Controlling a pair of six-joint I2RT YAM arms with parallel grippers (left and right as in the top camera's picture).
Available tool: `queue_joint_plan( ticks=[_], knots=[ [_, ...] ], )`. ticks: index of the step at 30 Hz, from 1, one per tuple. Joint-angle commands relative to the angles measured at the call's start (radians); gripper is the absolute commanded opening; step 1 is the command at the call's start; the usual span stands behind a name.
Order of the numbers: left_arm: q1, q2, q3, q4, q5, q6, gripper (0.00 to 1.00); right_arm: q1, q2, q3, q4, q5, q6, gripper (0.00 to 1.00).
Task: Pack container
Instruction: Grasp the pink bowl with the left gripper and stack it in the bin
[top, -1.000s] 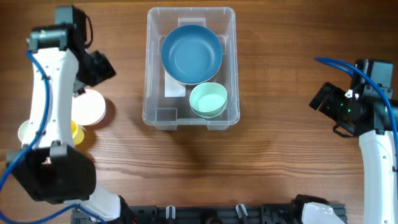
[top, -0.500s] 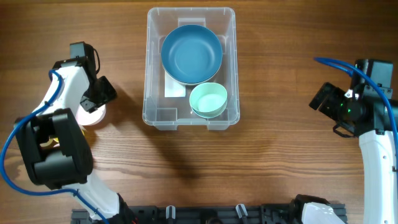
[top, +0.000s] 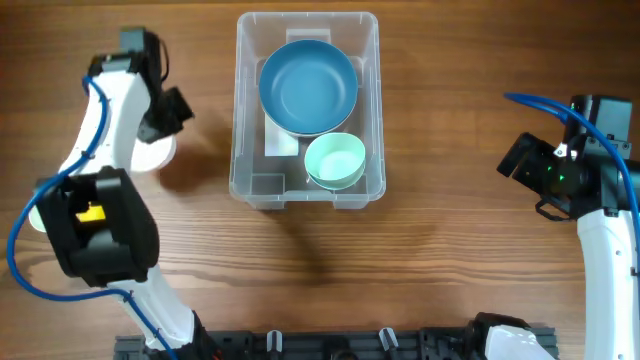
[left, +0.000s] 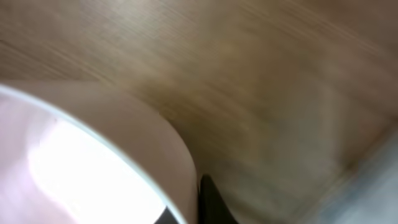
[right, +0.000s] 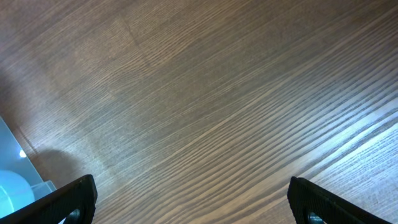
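The pink bowl (top: 153, 153) hangs opening side up and the mint bowl (top: 335, 160) stands open, so my left gripper should keep carrying the pink bowl until it sits inside the mint bowl.
The clear container (top: 240, 110) stands at the middle back of the table, with a blue bowl (top: 308, 85) and a mint bowl (top: 335, 160) inside it over a white label (top: 280, 142). To its left, held just above the table, is a pink bowl (top: 152, 156), which fills the lower left of the blurred left wrist view (left: 93, 162). My left gripper (top: 163, 112) (left: 189, 213) is shut on that bowl's rim, one dark finger (left: 212, 200) outside the wall. Far to the right, my right gripper (top: 518, 158) (right: 199, 205) hangs open over bare wood.
Under the left arm a yellow object (top: 90, 212) and a pale cup (top: 36, 216) show in part near the left edge. A corner of the container (right: 15, 177) appears at the left of the right wrist view.
My left gripper has closed on the pink bowl's rim. The left arm has come down, and the bowl has shifted slightly toward the back. The right arm has not moved.
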Motion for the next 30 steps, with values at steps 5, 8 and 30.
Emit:
queue_joint_plan(
  ticks=[5,8,30],
  knots=[
    [-0.344,-0.174,0.287,-0.236,0.012,0.013,0.04,-0.003,-0.001,-0.003,0.001,-0.021,-0.009,1.0],
    [-0.52,-0.208,0.287,-0.251,0.012,0.001,0.04,-0.003,-0.001,-0.003,0.001,-0.021,-0.009,1.0],
    [-0.799,0.013,0.286,-0.111,0.137,-0.039,0.88,-0.003,-0.001,-0.003,0.002,-0.027,-0.01,1.0]
  ],
)
